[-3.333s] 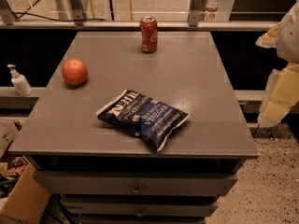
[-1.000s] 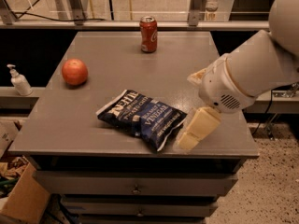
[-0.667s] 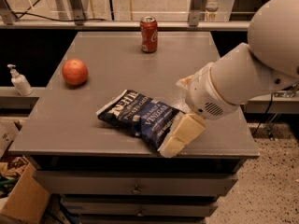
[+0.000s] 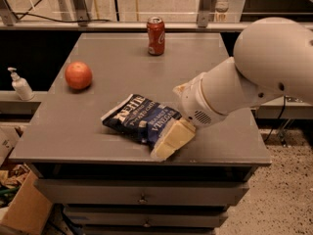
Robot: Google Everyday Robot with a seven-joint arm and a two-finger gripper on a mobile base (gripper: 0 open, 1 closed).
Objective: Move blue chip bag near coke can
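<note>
The chip bag's loose end [image 4: 118, 112] is wide and sticks up beyond my gripper, so the blue chip bag [image 4: 144, 118] will stay spread when I pick it up by its corner.
The blue chip bag [image 4: 139, 118] lies flat on the grey table [image 4: 98, 82] near its front edge, dark navy with white lettering. The coke can [image 4: 156, 35] stands upright at the table's far edge, well behind the bag. My gripper [image 4: 171, 140] comes in from the right on a thick white arm [image 4: 254, 77]. Its cream-coloured fingers [image 4: 174, 135] lie over the bag's right front corner, hiding that part.
A round orange-red fruit [image 4: 78, 75] sits on the table's left side. A white pump bottle [image 4: 20, 84] stands on a ledge to the left. Drawers [image 4: 142, 195] are under the table, and a cardboard box [image 4: 24, 209] is on the floor at the lower left.
My arm has swung in from the right and moved left and down, so the gripper now lies over the bag's right corner. The bag, the can and the fruit have not moved.
</note>
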